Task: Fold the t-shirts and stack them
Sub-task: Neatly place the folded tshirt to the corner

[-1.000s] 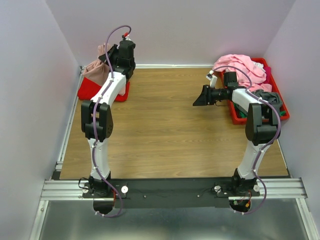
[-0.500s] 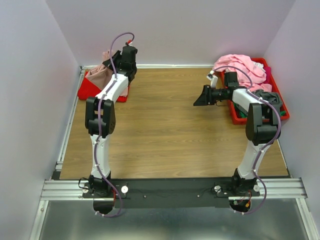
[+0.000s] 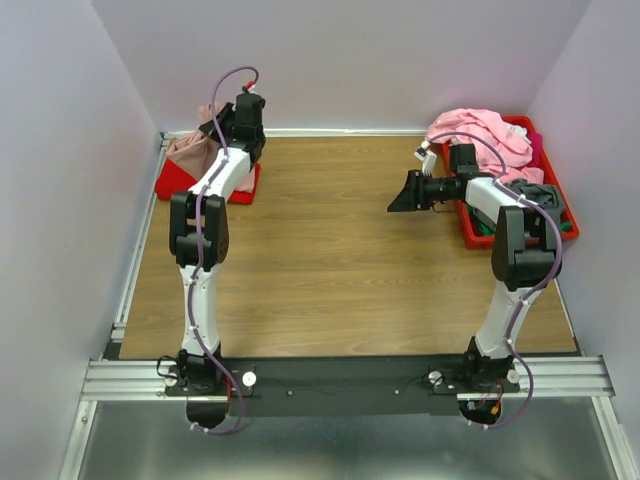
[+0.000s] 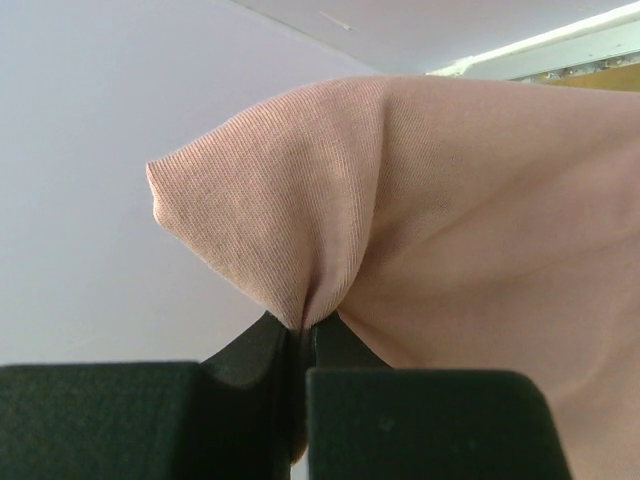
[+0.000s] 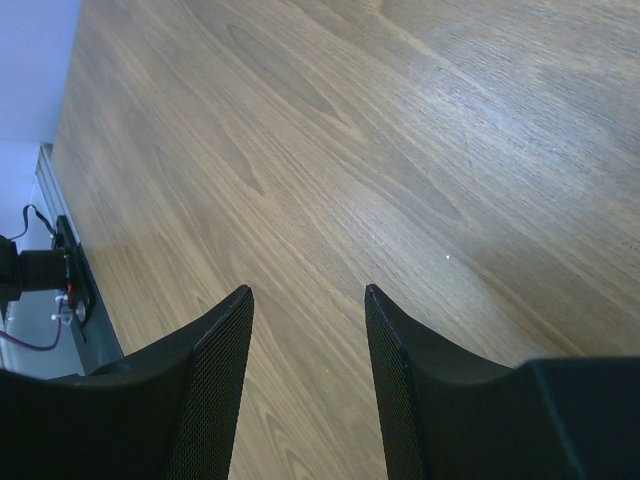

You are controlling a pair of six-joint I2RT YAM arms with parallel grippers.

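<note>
I should keep laying the pinched fold over the red t-shirt with my left gripper and let go there, as the dusty-pink t-shirt (image 3: 193, 156) is hanging over the bright red t-shirt (image 3: 173, 181).
My left gripper (image 4: 305, 325) is shut on a pinched fold of the dusty-pink t-shirt (image 4: 450, 200), which fills most of the left wrist view. From above, that left gripper (image 3: 225, 138) is at the far left corner, and the dusty-pink t-shirt (image 3: 190, 152) hangs from it over a flat bright red t-shirt (image 3: 172, 185). My right gripper (image 3: 397, 200) hovers over bare wood right of centre. In its wrist view the right gripper (image 5: 308, 290) is open with nothing between its fingers. A light pink t-shirt (image 3: 485, 130) is heaped at the far right.
A red plastic bin (image 3: 562, 228) at the far right holds the pink heap, a grey garment (image 3: 540, 192) and a magenta one (image 3: 536, 148). Walls close in on the left, back and right. A metal rail (image 3: 350, 378) carries both arm bases at the near edge.
My left arm has swung slightly left toward the corner with the dusty-pink t-shirt, which now hangs lower over the red one. The right arm has not moved.
</note>
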